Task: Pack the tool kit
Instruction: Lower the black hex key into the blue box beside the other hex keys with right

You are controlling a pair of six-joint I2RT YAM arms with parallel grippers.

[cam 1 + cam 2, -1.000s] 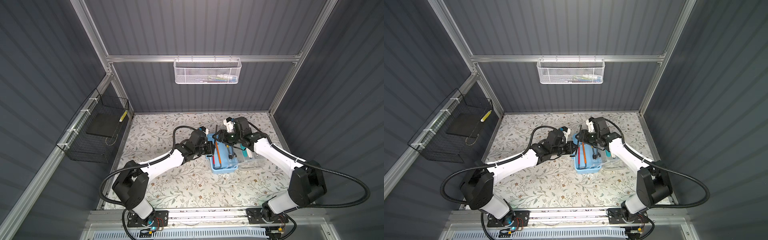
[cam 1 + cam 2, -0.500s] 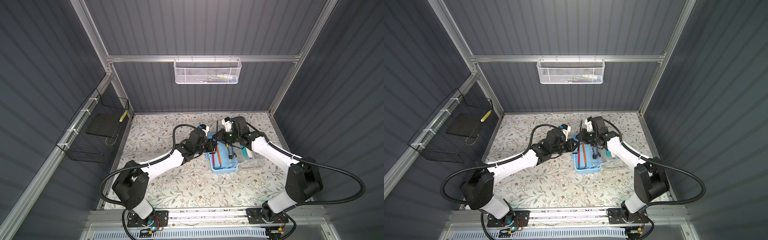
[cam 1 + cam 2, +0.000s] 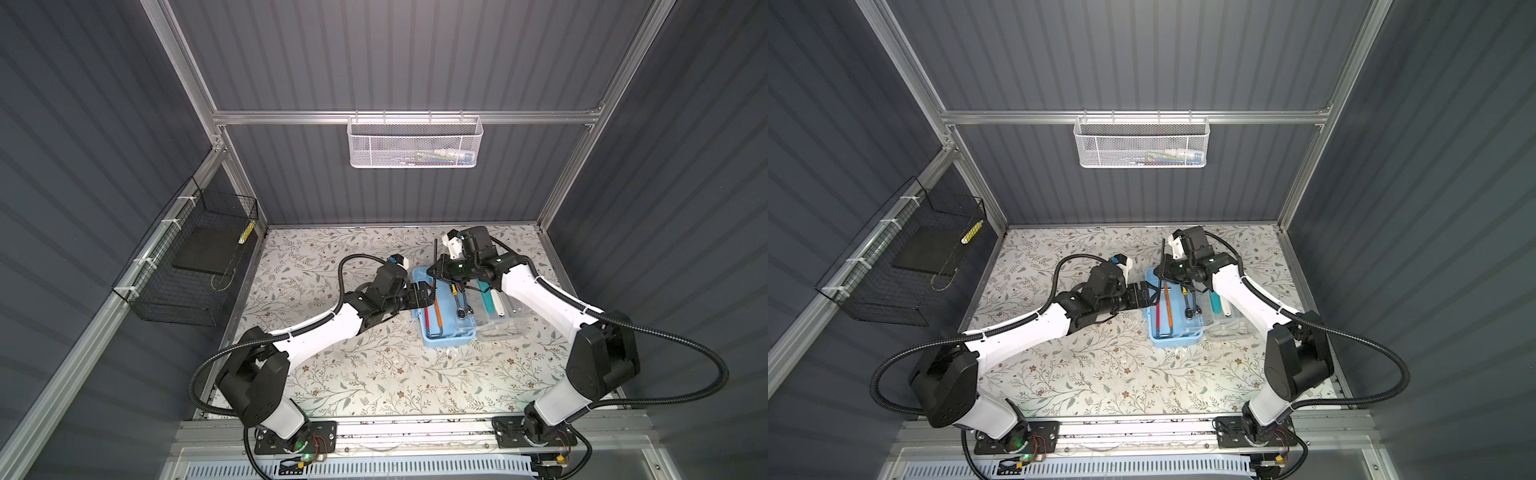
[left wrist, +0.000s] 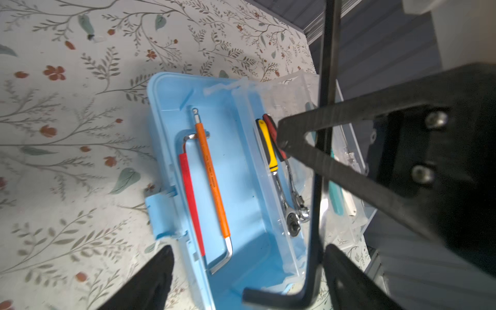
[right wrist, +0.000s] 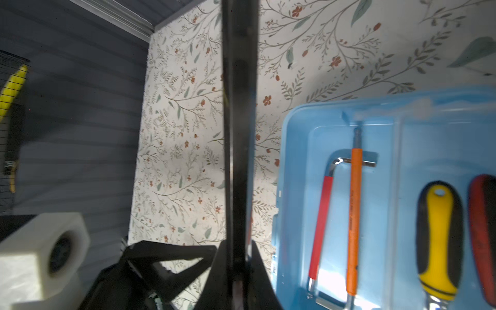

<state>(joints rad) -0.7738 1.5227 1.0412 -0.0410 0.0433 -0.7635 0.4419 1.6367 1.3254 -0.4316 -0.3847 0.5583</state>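
Note:
The black hex key is upright in my right gripper. Next, my left gripper moves clear of the bent end (image 4: 279,299) before I put the key down beside the red hex key.
The tool kit (image 3: 449,338) (image 3: 1173,340) lies open mid-table, a light-blue box holding a red hex key (image 4: 190,188), an orange hex key (image 4: 212,177) and a yellow-handled ratchet (image 5: 438,241). A long black hex key (image 3: 435,249) (image 4: 328,53) (image 5: 239,134) stands upright over the box's far left corner. My right gripper (image 3: 436,270) (image 3: 1163,270) (image 5: 237,249) is shut on its shaft. My left gripper (image 3: 428,293) (image 3: 1148,295) (image 4: 248,248) is open, its fingers standing on either side of the key's bent lower end.
The kit's clear lid (image 3: 498,320) lies flat to the right of the box, with a teal tool and a white tool in it. A white mesh basket (image 3: 415,143) hangs on the back wall. A black wire basket (image 3: 195,266) hangs on the left wall.
My right gripper has closed on the black hex key. My left gripper, shut on it before, has opened and let it go.

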